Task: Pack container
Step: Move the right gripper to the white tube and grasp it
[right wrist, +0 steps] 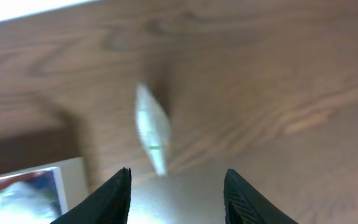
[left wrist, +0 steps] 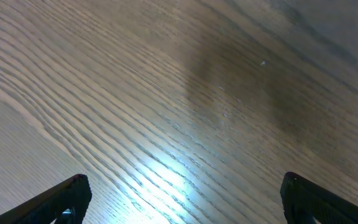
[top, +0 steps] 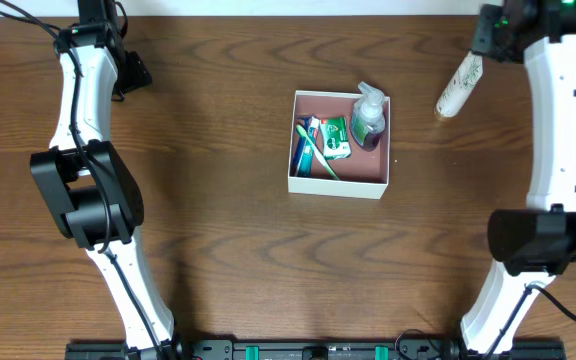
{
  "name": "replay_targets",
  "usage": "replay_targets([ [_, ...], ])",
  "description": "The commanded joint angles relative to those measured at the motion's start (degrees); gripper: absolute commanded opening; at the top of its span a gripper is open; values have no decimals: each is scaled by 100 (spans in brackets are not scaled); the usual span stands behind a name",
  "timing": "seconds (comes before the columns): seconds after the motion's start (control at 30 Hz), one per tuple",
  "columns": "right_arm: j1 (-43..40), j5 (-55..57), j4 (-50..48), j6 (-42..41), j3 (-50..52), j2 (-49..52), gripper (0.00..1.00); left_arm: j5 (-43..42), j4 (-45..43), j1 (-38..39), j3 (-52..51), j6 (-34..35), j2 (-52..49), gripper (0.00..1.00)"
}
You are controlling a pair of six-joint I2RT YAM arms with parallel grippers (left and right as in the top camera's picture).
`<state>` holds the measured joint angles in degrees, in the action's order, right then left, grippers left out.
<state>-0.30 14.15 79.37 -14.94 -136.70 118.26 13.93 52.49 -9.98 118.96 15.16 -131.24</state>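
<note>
The white tube (top: 458, 88) stands clear of the container with its near end toward the robot's open right fingers, so the right gripper should keep lowering until they straddle that end (top: 471, 64).
The container (top: 339, 183), a shallow white-walled box with a pink-brown inside, sits mid-table. It holds a green pump bottle (top: 368, 120), a green soap pack (top: 334, 138) and a toothbrush (top: 313, 152). A white tube (top: 459, 86) stands upright on the table to the container's right. My right gripper (top: 490, 35) is just beyond it at the far right. In the right wrist view the gripper (right wrist: 178, 186) is open and empty, with the blurred tube (right wrist: 149, 134) ahead of the fingertips and the container's corner (right wrist: 42, 177) at lower left. My left gripper (top: 131, 72) is open and empty at the far left, over bare wood (left wrist: 182, 199).
The brown wooden table (top: 218, 230) fills the view. Both white arms rise from the front edge along the left and right sides. The table's far edge shows at the top of the right wrist view (right wrist: 36, 9).
</note>
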Motion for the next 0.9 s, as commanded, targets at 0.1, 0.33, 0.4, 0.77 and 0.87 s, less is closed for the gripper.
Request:
replay_targets([
  [0.1,-271,-164,-251,-66,686,17,47,70,17,-13,116,11,223,98],
  [0.33,-284,-769,-1113,76,1725,17,47,72,17,-13,116,11,223,98],
  [0.4,-284,-898,-1346,90,1926,17,47,72,17,-13,116,11,223,98],
  [0.77,-308,-1008,-1722,195,2280,17,17,72,17,-13,116,11,223,98],
  [0.87,-308,-1008,-1838,192,2256,13,2,72,17,-13,116,11,223,98],
])
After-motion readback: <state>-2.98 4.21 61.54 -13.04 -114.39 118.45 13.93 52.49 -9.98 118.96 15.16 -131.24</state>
